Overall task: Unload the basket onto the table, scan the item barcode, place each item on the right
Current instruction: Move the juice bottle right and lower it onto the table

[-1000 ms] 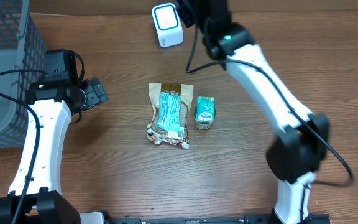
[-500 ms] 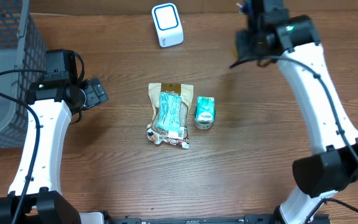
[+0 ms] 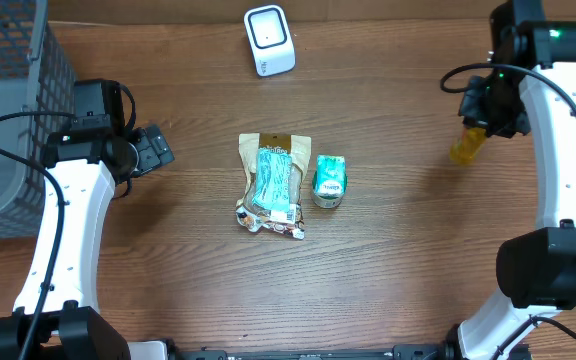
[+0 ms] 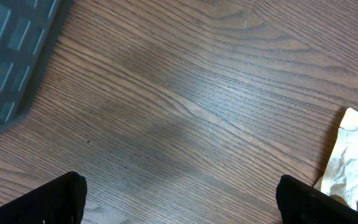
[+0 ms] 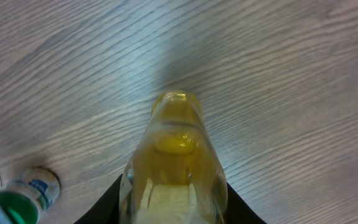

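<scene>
The yellow bottle's far end (image 3: 463, 153) is pointing down at clear wood (image 3: 450, 180), so the robot's right gripper goes on moving down until that end stands on the wood, before it lets go.
My right gripper (image 3: 483, 115) hangs at the table's right side, shut on a yellow translucent bottle (image 3: 465, 146) with a white label. The right wrist view shows the bottle (image 5: 176, 162) filling the gap between the black fingers, its far end pointing out over the wood. No barcode is visible on it. The white scanner (image 3: 268, 38) with its blue-ringed window stands at the back centre, well to the bottle's left. At the left, my left gripper (image 3: 153, 150) is wide open and holds nothing; in its wrist view only bare wood lies between the fingertips (image 4: 61, 199).
A brown and teal snack packet (image 3: 273, 185) lies mid-table with a small green bottle (image 3: 329, 181) on its side next to it. A dark mesh basket (image 3: 8, 120) takes up the far left edge. The packet's corner (image 4: 353, 155) shows in the left wrist view.
My right arm has swung from beside the scanner across to the table's right side, carrying the yellow bottle with it. The left arm has not moved.
</scene>
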